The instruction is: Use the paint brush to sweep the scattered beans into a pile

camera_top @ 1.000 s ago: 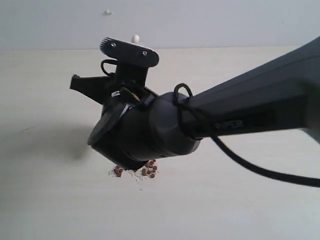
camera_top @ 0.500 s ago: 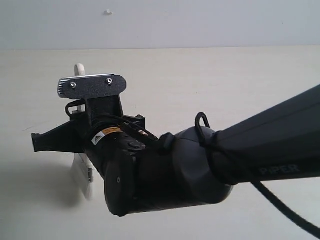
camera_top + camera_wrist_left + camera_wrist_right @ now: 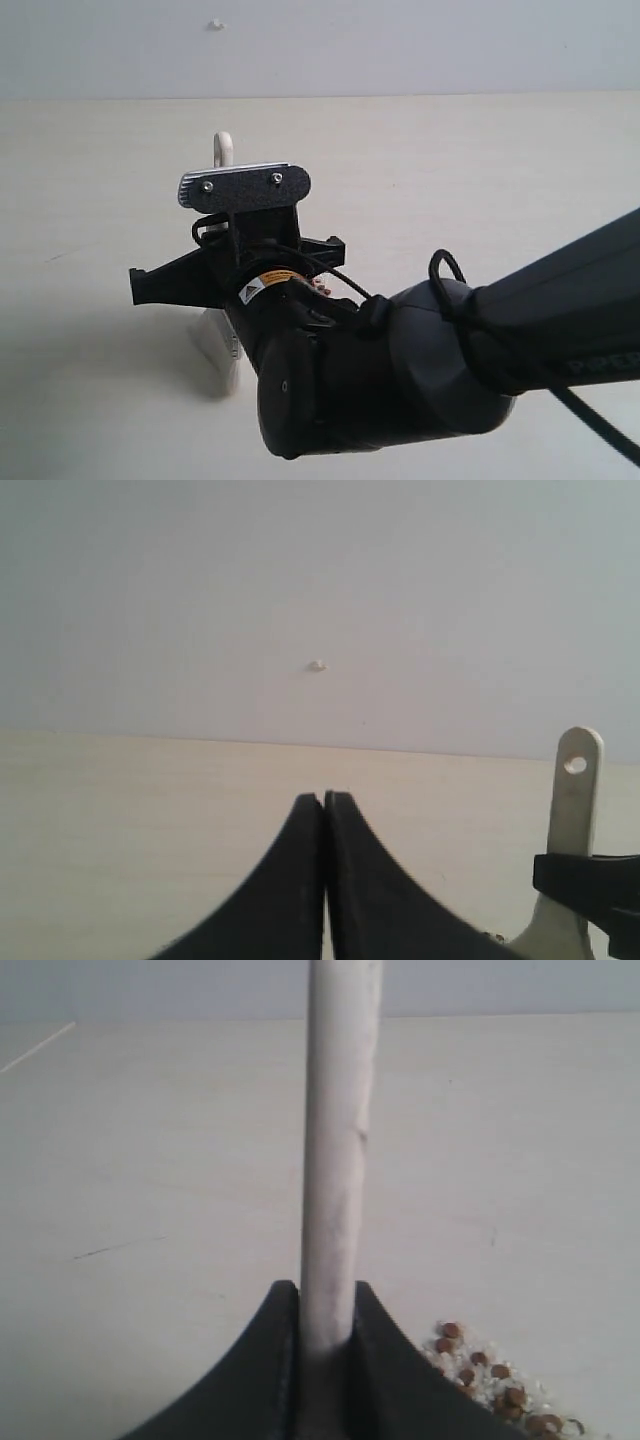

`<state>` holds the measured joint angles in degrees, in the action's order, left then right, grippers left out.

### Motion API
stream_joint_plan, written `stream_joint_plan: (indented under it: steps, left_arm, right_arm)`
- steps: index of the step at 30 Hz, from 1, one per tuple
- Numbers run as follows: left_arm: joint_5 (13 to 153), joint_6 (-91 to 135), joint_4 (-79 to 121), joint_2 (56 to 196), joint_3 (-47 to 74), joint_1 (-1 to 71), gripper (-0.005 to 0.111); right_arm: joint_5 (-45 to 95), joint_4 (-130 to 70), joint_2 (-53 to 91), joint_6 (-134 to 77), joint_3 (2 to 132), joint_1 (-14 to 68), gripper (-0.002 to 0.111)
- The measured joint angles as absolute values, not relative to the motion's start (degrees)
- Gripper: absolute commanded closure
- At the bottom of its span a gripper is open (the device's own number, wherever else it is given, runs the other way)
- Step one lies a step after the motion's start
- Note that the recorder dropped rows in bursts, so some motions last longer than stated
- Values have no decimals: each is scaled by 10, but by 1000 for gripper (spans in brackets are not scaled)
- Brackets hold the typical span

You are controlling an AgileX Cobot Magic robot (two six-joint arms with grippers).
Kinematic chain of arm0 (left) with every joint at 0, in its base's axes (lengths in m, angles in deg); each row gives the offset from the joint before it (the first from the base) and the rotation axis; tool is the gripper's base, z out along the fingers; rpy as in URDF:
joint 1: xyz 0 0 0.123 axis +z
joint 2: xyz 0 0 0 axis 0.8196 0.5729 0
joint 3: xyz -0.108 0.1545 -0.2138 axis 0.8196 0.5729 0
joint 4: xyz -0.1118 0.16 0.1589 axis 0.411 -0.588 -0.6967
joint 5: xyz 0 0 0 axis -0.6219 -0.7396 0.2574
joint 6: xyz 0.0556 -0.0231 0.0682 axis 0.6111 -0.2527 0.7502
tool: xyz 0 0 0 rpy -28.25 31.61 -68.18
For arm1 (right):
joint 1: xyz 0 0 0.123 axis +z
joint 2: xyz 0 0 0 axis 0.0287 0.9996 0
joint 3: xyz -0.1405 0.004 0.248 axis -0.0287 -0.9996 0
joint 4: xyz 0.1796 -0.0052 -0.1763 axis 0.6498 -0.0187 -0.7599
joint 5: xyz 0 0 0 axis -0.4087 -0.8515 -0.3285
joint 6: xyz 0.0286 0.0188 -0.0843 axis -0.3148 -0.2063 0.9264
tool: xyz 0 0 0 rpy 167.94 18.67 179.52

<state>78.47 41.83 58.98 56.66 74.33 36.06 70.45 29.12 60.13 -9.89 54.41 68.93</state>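
Observation:
I should turn the paint brush broadside with my right gripper and sweep from there, because the brush stands beside the beans (image 3: 496, 1384) with its bristles (image 3: 219, 366) edge-on to the near side of the beans.
My right gripper (image 3: 326, 1295) is shut on the pale handle of the paint brush (image 3: 340, 1150). In the exterior view the brush's handle end (image 3: 223, 148) rises above the gripper (image 3: 205, 282), and its off-white bristle end (image 3: 214, 355) reaches down to the table. Reddish-brown beans (image 3: 488, 1372) lie gathered among whitish crumbs close beside the right gripper; in the exterior view the arm hides most of them. My left gripper (image 3: 324, 798) hovers over bare table, shut on nothing. Its view shows the brush handle (image 3: 575, 780) with its hole, off to one side.
The pale wooden table (image 3: 450, 170) stretches back to a grey wall (image 3: 400, 40) carrying a small white mark (image 3: 214, 23). My bulky black right arm (image 3: 480, 350) fills the lower right of the exterior view. A thin dark scratch (image 3: 115, 1248) marks the tabletop.
The right arm swung left and down with the brush, then shifted back right over the last half second. The beans, visible under the arm a second ago, are now partly hidden by it, with a few still showing.

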Motion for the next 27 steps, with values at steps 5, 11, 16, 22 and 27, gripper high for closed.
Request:
stream_joint_plan:
  steps: [5, 11, 16, 22, 27]
  left_arm:
    - [785, 418, 590, 567, 743, 361, 107]
    - [785, 418, 590, 567, 743, 361, 107]
    - [785, 418, 590, 567, 743, 361, 107]
    - [785, 418, 590, 567, 743, 361, 107]
    - [785, 418, 590, 567, 743, 361, 107]
  right_arm:
    - [704, 308, 593, -68, 544, 668, 108]
    - [700, 309, 588, -59, 543, 631, 108]
    - [693, 295, 579, -46, 543, 626, 108]
    - [658, 275, 536, -40, 543, 626, 108]
    - [593, 228, 514, -40, 538, 625, 108]
